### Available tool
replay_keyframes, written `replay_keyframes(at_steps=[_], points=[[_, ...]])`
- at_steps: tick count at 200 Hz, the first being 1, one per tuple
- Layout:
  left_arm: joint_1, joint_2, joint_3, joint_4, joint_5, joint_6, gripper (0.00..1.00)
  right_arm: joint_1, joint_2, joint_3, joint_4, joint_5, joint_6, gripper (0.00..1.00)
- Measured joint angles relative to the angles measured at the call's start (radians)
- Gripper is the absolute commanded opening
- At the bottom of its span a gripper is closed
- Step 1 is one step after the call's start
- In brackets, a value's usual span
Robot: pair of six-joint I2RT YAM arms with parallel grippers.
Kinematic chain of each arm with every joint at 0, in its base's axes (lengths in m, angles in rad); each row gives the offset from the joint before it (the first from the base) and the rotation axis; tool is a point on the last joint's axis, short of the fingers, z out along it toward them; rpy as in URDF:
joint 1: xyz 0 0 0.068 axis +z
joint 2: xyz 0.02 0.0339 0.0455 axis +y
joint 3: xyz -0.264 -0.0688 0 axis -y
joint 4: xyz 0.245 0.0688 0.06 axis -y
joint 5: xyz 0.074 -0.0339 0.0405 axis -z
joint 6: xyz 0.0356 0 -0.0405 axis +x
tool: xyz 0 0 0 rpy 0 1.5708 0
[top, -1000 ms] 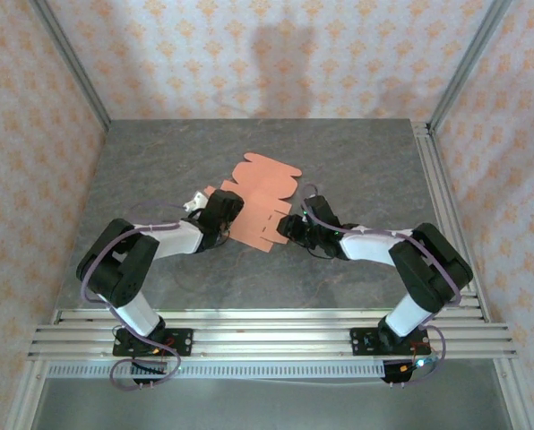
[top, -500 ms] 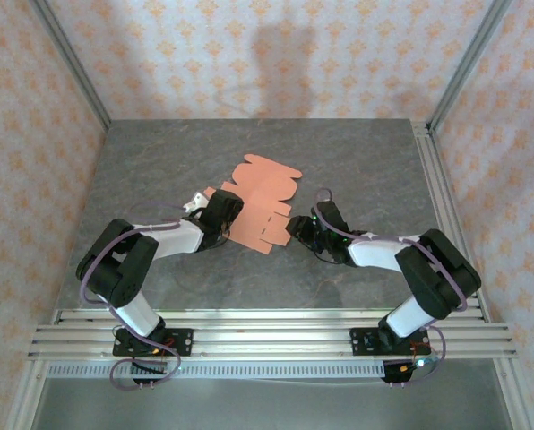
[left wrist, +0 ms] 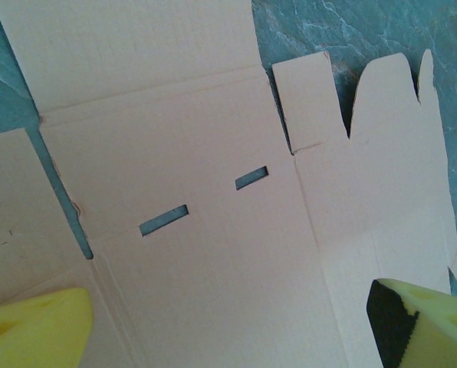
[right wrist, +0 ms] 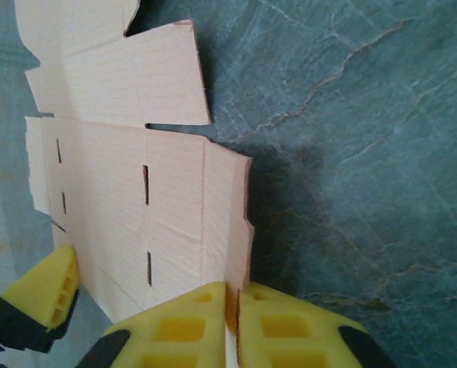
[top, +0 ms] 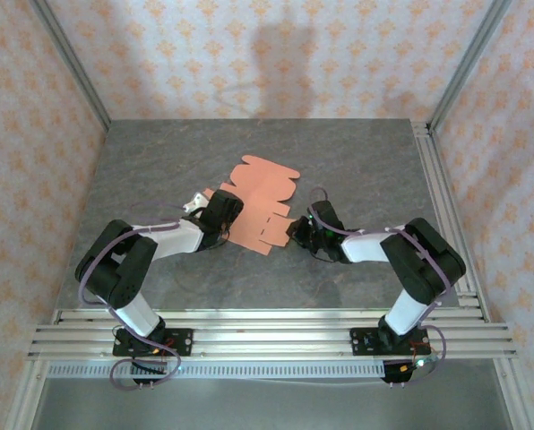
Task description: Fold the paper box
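Observation:
Next, my right gripper swings the lobed end toward my left side before folding, because the paper box (top: 254, 213) lies slanted with its lobed end (top: 265, 177) pointing away from me.
The paper box (top: 260, 199) is a flat salmon-orange die-cut sheet lying in the middle of the table. My left gripper (top: 220, 215) rests over its left part. In the left wrist view the sheet (left wrist: 198, 192) with two slots spreads under the open left gripper (left wrist: 236, 341), whose yellow fingers (left wrist: 31, 331) stand far apart. My right gripper (top: 296, 231) is at the sheet's near right edge. In the right wrist view the right gripper (right wrist: 236, 326) is shut on a narrow edge flap (right wrist: 236, 222), which is tilted only slightly up.
The grey marbled table (top: 357, 170) runs out to patterned walls at the back and sides. An aluminium rail (top: 442, 197) lines the right edge, and more rails (top: 267, 327) cross the near edge by the arm bases. A yellow pad (right wrist: 48, 295) of the left gripper sits on the sheet.
The right arm's forearm and elbow have shifted slightly while its gripper stayed at the sheet's near right edge. The left arm and the sheet have hardly moved.

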Motion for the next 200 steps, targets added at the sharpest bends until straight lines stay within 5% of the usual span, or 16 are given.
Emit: replay_keyframes(at_steps=[69, 127, 200], points=[[-0.019, -0.122, 0.026, -0.099, -0.014, 0.140, 1.00, -0.117, 0.013, 0.059, -0.069, -0.130, -0.143, 0.00], [-0.019, -0.231, 0.152, -0.240, -0.039, 0.452, 1.00, -0.192, 0.135, 0.465, -0.673, -0.349, -0.784, 0.00], [0.057, -0.149, 0.254, -0.344, 0.115, 0.661, 1.00, -0.210, 0.393, 0.906, -1.196, -0.233, -1.312, 0.00]])
